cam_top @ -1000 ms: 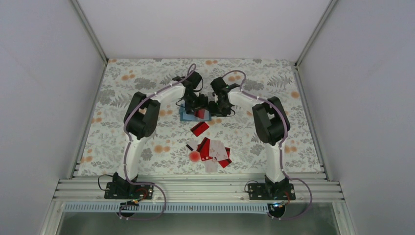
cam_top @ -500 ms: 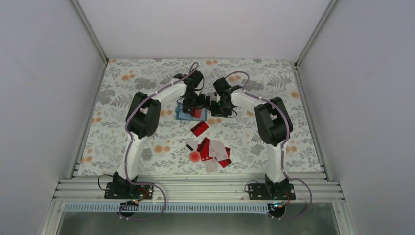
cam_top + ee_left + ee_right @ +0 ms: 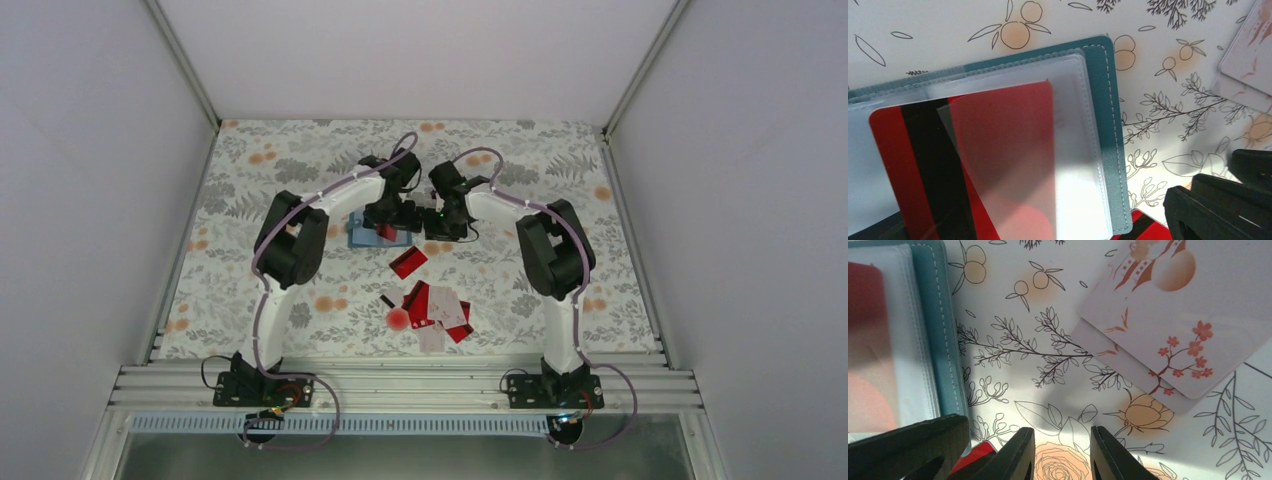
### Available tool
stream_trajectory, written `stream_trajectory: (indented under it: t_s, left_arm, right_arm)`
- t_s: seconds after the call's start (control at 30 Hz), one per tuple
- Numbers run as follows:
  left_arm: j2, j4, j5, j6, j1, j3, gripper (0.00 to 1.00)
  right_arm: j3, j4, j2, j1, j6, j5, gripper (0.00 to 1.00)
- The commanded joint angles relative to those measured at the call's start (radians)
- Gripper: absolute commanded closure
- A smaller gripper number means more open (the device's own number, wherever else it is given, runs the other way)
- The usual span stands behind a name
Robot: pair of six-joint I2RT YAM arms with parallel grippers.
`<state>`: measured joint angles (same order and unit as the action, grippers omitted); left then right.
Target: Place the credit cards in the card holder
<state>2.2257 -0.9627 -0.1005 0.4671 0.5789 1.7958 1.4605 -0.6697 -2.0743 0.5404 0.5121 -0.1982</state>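
Note:
My left gripper should push the card's exposed edge [image 3: 891, 170] further in and make the card straight, because the red credit card sits at a slant with its black stripe [image 3: 940, 165] mostly out of the clear sleeve.
The teal card holder [image 3: 360, 238] [image 3: 1103, 105] lies open on the flowered cloth, its clear sleeves facing up. A red credit card [image 3: 923, 170] with a black stripe sits partly under a clear sleeve. My left gripper [image 3: 388, 213] hangs right over the holder, jaws spread wide past the card, open. My right gripper [image 3: 441, 219] [image 3: 1062, 450] hovers just right of the holder [image 3: 945, 325], jaws a little apart over bare cloth, nothing between them. Another red card [image 3: 407, 263] [image 3: 1148, 227] lies just in front of the holder. Two white cards [image 3: 1173, 315] overlap nearby.
A loose heap of red and white cards [image 3: 440, 308] lies nearer the arm bases, with a small round red blob [image 3: 398, 319] and a tiny black piece [image 3: 386, 299] beside it. White walls close the table on three sides.
The left gripper has opened wider and shifted left, and the holder with the red card has slid left with it. The right gripper has barely moved.

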Motion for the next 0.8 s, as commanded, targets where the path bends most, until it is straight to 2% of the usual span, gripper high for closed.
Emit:
stream_trajectory:
  t_s: [0.0,0.27,0.57,0.67,0.77]
  left_arm:
    - [-0.005,-0.031,0.082,-0.064,0.024,0.015,0.0]
    - [0.046,-0.076,0.137,-0.062,0.05,0.074,0.0]
    - [0.065,-0.057,0.095,-0.083,0.063,0.051,0.0]
    - [0.071,-0.058,0.07,-0.084,0.064,0.056,0.06]
    - [0.05,-0.03,0.009,-0.069,0.061,0.02,0.21]
  right_arm:
    - [0.005,-0.032,-0.016,0.015,0.013,-0.001,0.71]
    - [0.034,-0.066,-0.001,0.015,0.012,0.017,0.71]
    - [-0.028,-0.031,0.02,0.015,0.018,0.005,0.71]
    - [-0.032,-0.014,0.012,0.015,0.021,-0.01,0.71]
    - [-0.034,0.005,0.008,0.015,0.028,-0.024,0.71]
